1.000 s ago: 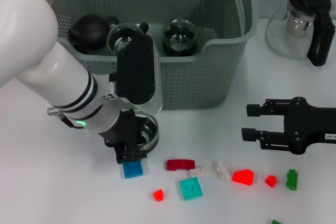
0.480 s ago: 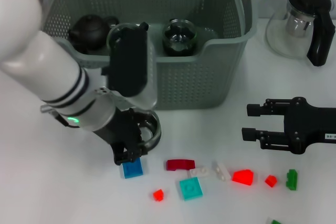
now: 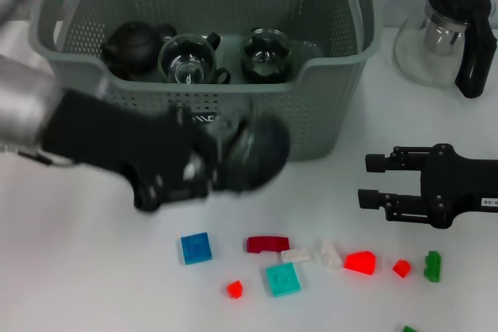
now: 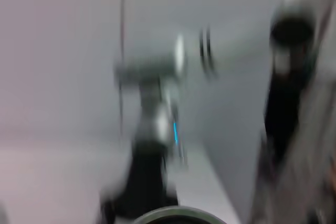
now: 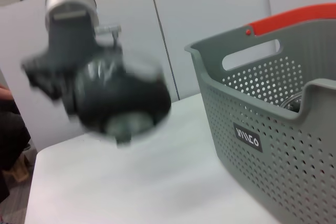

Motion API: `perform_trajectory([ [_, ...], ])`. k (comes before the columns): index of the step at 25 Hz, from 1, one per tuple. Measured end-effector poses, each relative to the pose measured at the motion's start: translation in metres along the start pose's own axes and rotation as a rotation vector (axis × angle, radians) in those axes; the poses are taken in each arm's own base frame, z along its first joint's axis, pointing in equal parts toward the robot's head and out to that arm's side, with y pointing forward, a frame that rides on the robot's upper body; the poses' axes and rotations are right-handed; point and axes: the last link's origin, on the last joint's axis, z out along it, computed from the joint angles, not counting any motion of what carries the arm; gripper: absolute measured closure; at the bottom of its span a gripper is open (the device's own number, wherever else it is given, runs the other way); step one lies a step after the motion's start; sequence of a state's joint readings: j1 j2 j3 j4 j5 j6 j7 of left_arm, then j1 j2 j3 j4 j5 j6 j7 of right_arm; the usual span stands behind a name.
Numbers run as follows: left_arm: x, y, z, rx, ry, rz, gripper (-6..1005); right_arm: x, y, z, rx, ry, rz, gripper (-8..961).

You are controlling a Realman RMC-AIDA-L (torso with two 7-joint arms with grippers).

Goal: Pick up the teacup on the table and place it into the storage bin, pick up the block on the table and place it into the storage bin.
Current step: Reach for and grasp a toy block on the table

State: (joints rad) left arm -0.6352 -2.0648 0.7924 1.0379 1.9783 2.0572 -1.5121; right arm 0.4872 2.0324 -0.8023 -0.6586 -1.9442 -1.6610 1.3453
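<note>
The teacup (image 3: 255,153) hangs tilted in front of the storage bin. Next, my left gripper raises it over the bin's rim (image 3: 175,89) and turns it upright before letting it go.
A dark glass teacup (image 3: 258,153) hangs motion-blurred above the table, just in front of the storage bin (image 3: 311,118). My left gripper (image 3: 218,165) is shut on it, reaching in from the left. In the right wrist view the same teacup (image 5: 123,98) floats clear of the table, left of the grey storage bin (image 5: 262,124). A blue block (image 3: 196,248) lies on the table below the cup, with a teal block (image 3: 282,278) and a dark red block (image 3: 268,244) beside it. My right gripper (image 3: 372,181) rests open over the table at the right, holding nothing.
Inside the bin sit a black teapot (image 3: 132,44), a glass cup (image 3: 187,60) and a dark cup (image 3: 266,54). A glass pot with a black handle (image 3: 451,33) stands at the back right. More small red, white and green blocks (image 3: 360,262) lie along the front.
My left arm has swung up from beside the blue block, lifting the teacup off the table and carrying it right, in front of the bin. The right arm has not moved.
</note>
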Motion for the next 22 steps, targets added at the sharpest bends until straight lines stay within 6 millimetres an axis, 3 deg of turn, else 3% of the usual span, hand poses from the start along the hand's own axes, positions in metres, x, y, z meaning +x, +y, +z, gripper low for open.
perform_trajectory([
  [5,0.024,-0.005,-0.032,0.164,0.465,0.032,942,0.0,0.0,0.0,-0.002,0.001,-0.001,301],
  [10,0.043,-0.018,-0.057,0.284,0.666,-0.048,938,-0.001,0.0,0.0,-0.004,-0.003,-0.005,301],
  [13,0.06,-0.039,-0.064,0.349,0.57,-0.134,936,0.0,0.0,0.001,-0.004,0.001,-0.006,301],
  [15,0.072,-0.055,-0.059,0.397,0.409,-0.176,934,0.001,0.001,0.0,-0.003,0.001,-0.006,301],
  [22,0.088,-0.086,-0.018,0.494,-0.116,-0.092,928,0.003,0.001,-0.001,0.001,0.002,-0.002,301],
])
